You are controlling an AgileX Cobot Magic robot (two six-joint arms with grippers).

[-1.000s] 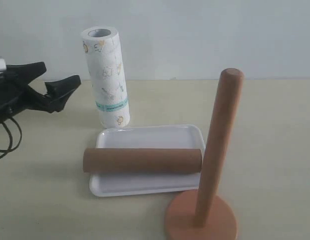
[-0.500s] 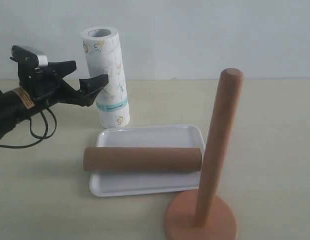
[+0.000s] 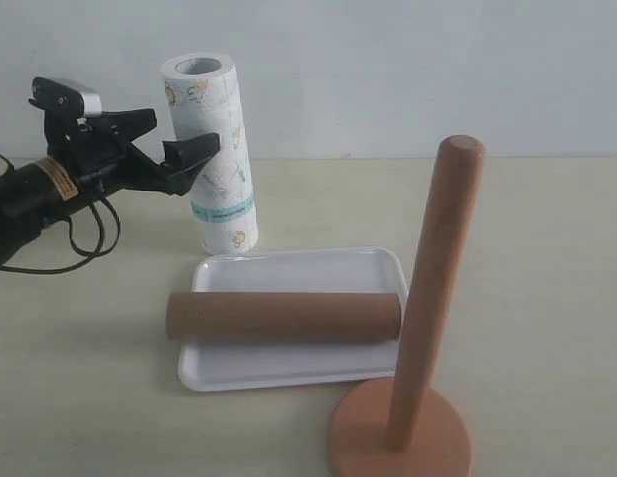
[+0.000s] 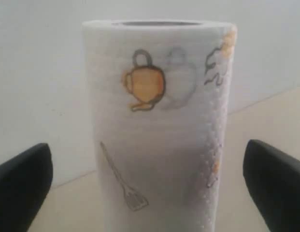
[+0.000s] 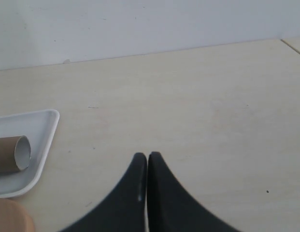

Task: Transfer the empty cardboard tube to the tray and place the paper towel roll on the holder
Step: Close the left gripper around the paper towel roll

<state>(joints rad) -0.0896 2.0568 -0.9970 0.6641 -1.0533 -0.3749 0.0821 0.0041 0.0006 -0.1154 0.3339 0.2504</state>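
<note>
The upright paper towel roll (image 4: pixel 162 125) fits with room on both sides inside my left gripper's open fingers, so I'll go on moving forward until they surround it before they close.
The paper towel roll (image 3: pixel 213 154) stands upright on the table behind the tray (image 3: pixel 298 263). My left gripper (image 3: pixel 184 134) is open at the roll's upper half, one finger on each side. In the left wrist view the paper towel roll (image 4: pixel 157 130) fills the middle, and the black fingers (image 4: pixel 24 186) stand clear of it on both sides. The empty cardboard tube (image 3: pixel 283 317) lies across the tray. The holder (image 3: pixel 427 318) stands upright at the front right. My right gripper (image 5: pixel 147 158) is shut on nothing, above bare table, and is out of the exterior view.
The right wrist view shows the tray's corner (image 5: pixel 43 128), the cardboard tube's open end (image 5: pixel 17 153) and an edge of the holder's base (image 5: pixel 9 215). A white wall runs behind the table. The left arm's black cable (image 3: pixel 84 234) hangs at the far left.
My left gripper has moved right from the far left to the paper towel roll, staying open. Tube, tray and holder have not moved.
</note>
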